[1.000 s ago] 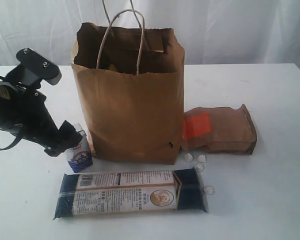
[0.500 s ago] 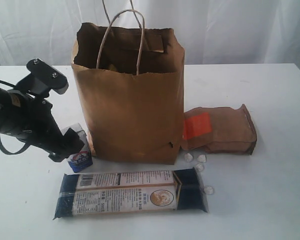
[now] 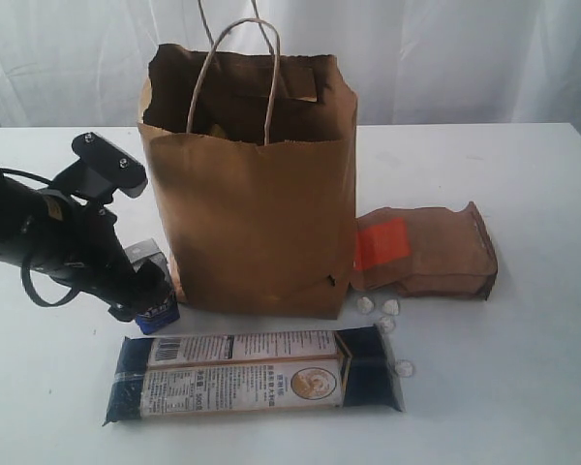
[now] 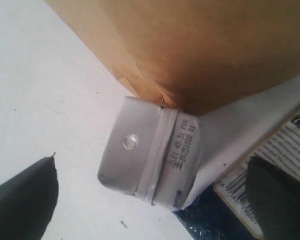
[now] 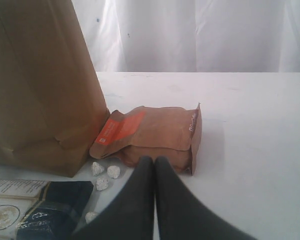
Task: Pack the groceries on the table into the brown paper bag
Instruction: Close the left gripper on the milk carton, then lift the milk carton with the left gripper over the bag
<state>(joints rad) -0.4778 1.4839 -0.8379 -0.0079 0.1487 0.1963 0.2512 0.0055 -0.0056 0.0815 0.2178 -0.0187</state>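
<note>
Something yellow (image 3: 217,130) can be seen inside the brown paper bag (image 3: 254,218), so other groceries should already be in there when I lower the carton in.
The brown paper bag (image 3: 252,213) stands upright mid-table, top open. A small blue-white carton (image 3: 147,256) stands at its left bottom corner. My left gripper (image 3: 140,291) is open and lowered over the carton (image 4: 150,165); one dark finger (image 4: 20,200) stands on each side, clear of it. A long dark-blue noodle pack (image 3: 257,373) lies flat in front of the bag. The brown orange-labelled pouch (image 3: 426,252) lies at the bag's right, with several tiny wrapped candies (image 3: 380,310) before it. My right gripper (image 5: 154,161) is shut and empty, held well back from the pouch (image 5: 150,132), and is outside the exterior view.
The white table (image 3: 523,174) stretches wide on the right and behind the bag. A white curtain (image 3: 445,58) hangs at the back. The bag wall (image 4: 190,45) is right beside the carton, and the noodle pack's end (image 4: 285,140) lies close to it.
My left arm has moved right and down toward the bag's corner, so its open fingers now straddle the carton and cover much of it. Nothing else has moved.
</note>
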